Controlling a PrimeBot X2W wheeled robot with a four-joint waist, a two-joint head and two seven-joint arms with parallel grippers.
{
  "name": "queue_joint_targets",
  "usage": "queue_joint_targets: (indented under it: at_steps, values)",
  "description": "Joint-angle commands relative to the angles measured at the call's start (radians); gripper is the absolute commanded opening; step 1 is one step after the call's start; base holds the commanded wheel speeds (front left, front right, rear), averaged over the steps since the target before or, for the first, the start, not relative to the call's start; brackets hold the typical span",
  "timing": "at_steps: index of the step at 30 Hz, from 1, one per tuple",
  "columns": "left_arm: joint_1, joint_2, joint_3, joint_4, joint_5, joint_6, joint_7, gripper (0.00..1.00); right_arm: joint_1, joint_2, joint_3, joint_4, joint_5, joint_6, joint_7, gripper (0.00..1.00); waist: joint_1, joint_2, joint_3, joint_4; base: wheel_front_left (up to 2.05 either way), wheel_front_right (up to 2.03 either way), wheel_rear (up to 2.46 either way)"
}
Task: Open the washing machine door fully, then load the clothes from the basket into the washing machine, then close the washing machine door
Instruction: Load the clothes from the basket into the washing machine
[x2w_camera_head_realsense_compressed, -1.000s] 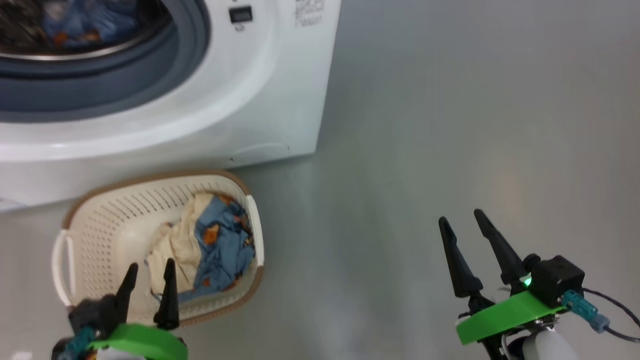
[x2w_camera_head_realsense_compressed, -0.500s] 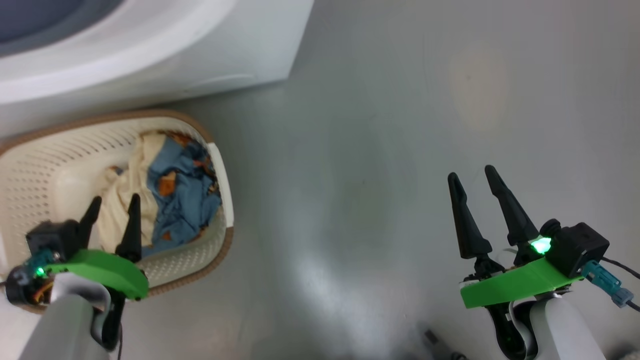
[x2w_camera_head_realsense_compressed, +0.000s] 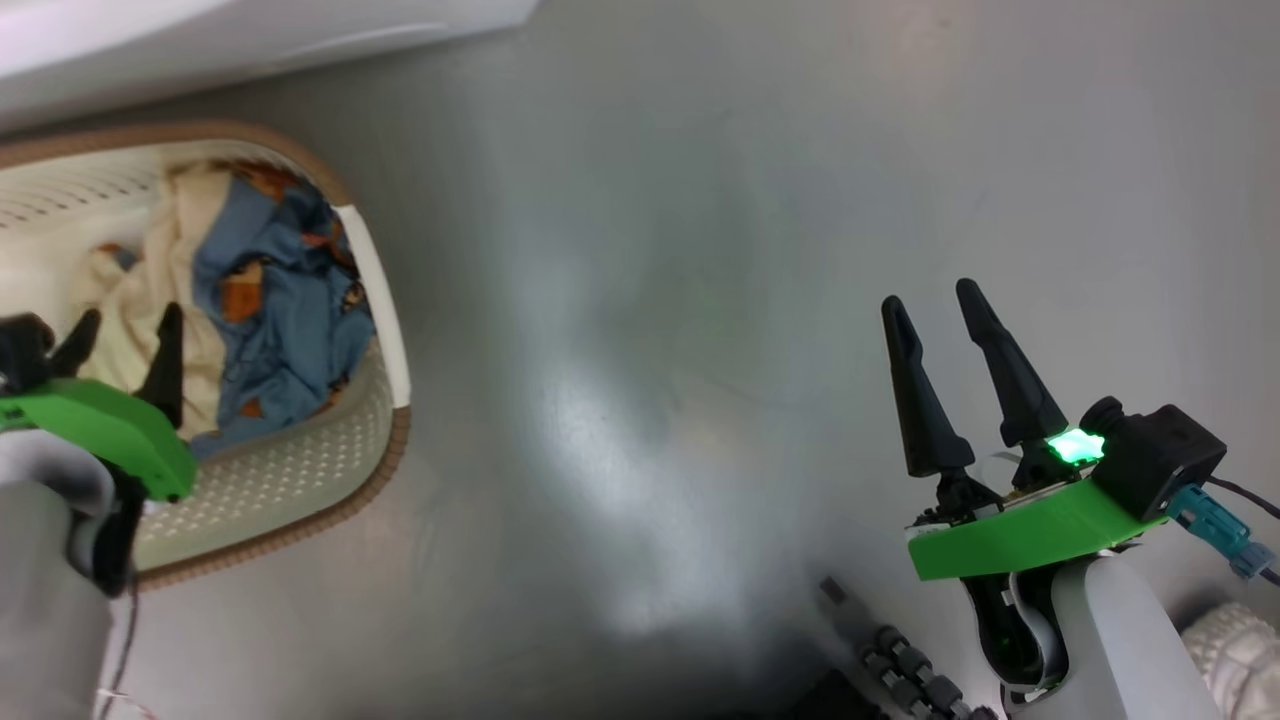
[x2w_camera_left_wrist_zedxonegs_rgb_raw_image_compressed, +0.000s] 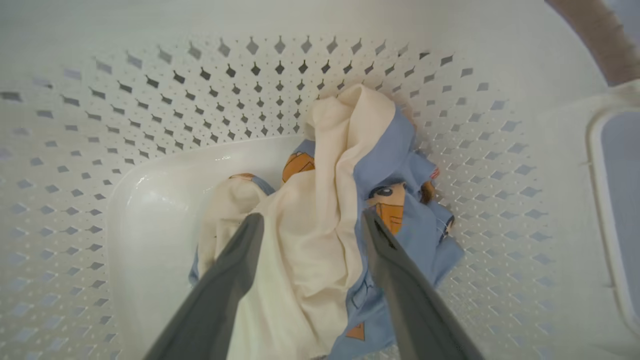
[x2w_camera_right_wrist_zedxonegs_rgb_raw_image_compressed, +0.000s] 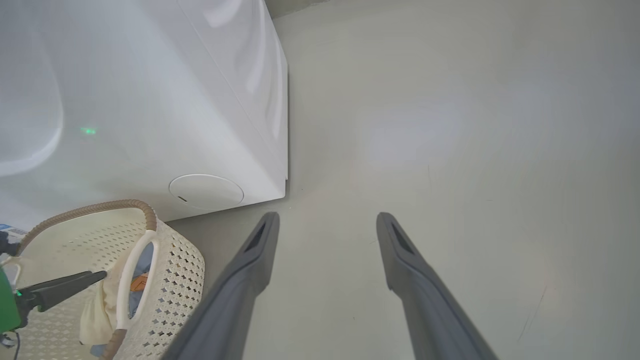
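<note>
The cream fold (x2w_camera_left_wrist_zedxonegs_rgb_raw_image_compressed: 366, 129) goes straight into the blue cloth (x2w_camera_head_realsense_compressed: 282, 314). So the blue cloth will come along and leave the basket empty when I lift.
The basket (x2w_camera_head_realsense_compressed: 375, 300) stands on the floor at the left, in front of the washing machine (x2w_camera_head_realsense_compressed: 200, 40). The clothes (x2w_camera_head_realsense_compressed: 270, 310), blue cloth with orange marks and a cream cloth, lie inside it. My left gripper (x2w_camera_head_realsense_compressed: 128, 322) is open, down inside the basket. In the left wrist view its fingers (x2w_camera_left_wrist_zedxonegs_rgb_raw_image_compressed: 235, 270) are still well above the clothes (x2w_camera_left_wrist_zedxonegs_rgb_raw_image_compressed: 320, 210), with the cream fold below between them. My right gripper (x2w_camera_head_realsense_compressed: 930, 297) is open and empty over bare floor on the right. The washing machine door is out of view.
The right wrist view has my right gripper (x2w_camera_right_wrist_zedxonegs_rgb_raw_image_compressed: 327, 217) above grey floor, the washing machine (x2w_camera_right_wrist_zedxonegs_rgb_raw_image_compressed: 175, 100) corner with a round cap (x2w_camera_right_wrist_zedxonegs_rgb_raw_image_compressed: 206, 191), and the basket (x2w_camera_right_wrist_zedxonegs_rgb_raw_image_compressed: 180, 270) beside it. A cable chain (x2w_camera_head_realsense_compressed: 905, 665) of my base lies at the bottom right.
The head camera has tipped down, so the washer slid up out of the picture. My left gripper has gone further into the basket over the cream cloth. Both grippers stay open.
</note>
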Motion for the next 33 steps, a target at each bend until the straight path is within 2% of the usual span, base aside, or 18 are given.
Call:
queue_joint_targets:
  at_steps: [1,4,8,15,22,25,26,27,28,33]
  values:
    - [-0.01,0.054,0.013,0.025,-0.01,-0.003,0.027,1.0,0.02,-0.001,0.026,-0.02,0.009,0.003,-0.012,1.0,0.0,-0.0001,0.051,-0.035,0.0,0.0,0.0]
    - [-0.047,0.069,0.001,0.063,-0.013,-0.003,0.064,1.0,0.021,-0.001,0.032,-0.021,0.017,0.003,-0.012,1.0,0.0,-0.0001,0.071,-0.045,0.0,0.0,0.0]
    - [-0.1,0.06,0.004,0.09,-0.05,-0.003,0.103,1.0,0.019,-0.001,0.034,-0.028,0.018,0.003,-0.012,1.0,0.0,-0.0001,0.093,-0.05,0.0,0.0,0.0]
    - [-0.167,0.071,-0.059,0.087,-0.077,-0.003,0.17,1.0,0.017,-0.001,0.041,-0.033,0.022,0.003,-0.012,1.0,0.0,-0.0001,0.115,-0.058,0.0,0.0,0.0]
    - [-0.235,0.115,-0.159,0.141,0.011,0.007,0.251,1.0,0.01,-0.001,0.046,-0.036,0.026,0.003,-0.012,1.0,0.0,-0.0001,0.138,-0.073,0.0,0.0,0.0]
    - [-0.252,0.112,-0.193,0.164,0.042,0.019,0.284,1.0,0.008,-0.001,0.042,-0.037,0.025,0.003,-0.012,1.0,0.0,-0.0001,0.141,-0.075,0.0,0.0,0.0]
    - [-0.256,0.109,-0.199,0.171,0.046,0.021,0.29,0.6,0.008,-0.001,0.04,-0.037,0.024,0.003,-0.012,1.0,0.0,-0.0001,0.14,-0.075,0.0,0.0,0.0]
    - [-0.258,0.106,-0.204,0.176,0.049,0.024,0.291,0.26,0.009,-0.001,0.037,-0.037,0.023,0.003,-0.012,1.0,0.0,-0.0001,0.139,-0.075,0.0,0.0,0.0]
    - [-0.258,0.1,-0.205,0.18,0.048,0.025,0.288,0.0,0.008,-0.001,0.034,-0.037,0.021,0.003,-0.012,1.0,0.0,-0.0001,0.138,-0.073,0.0,0.0,0.0]
    - [-0.239,0.07,-0.201,0.197,0.033,0.026,0.233,0.0,0.0,-0.001,0.018,-0.038,0.009,0.003,-0.012,1.0,0.0,-0.0001,0.106,-0.053,0.0,0.0,0.0]
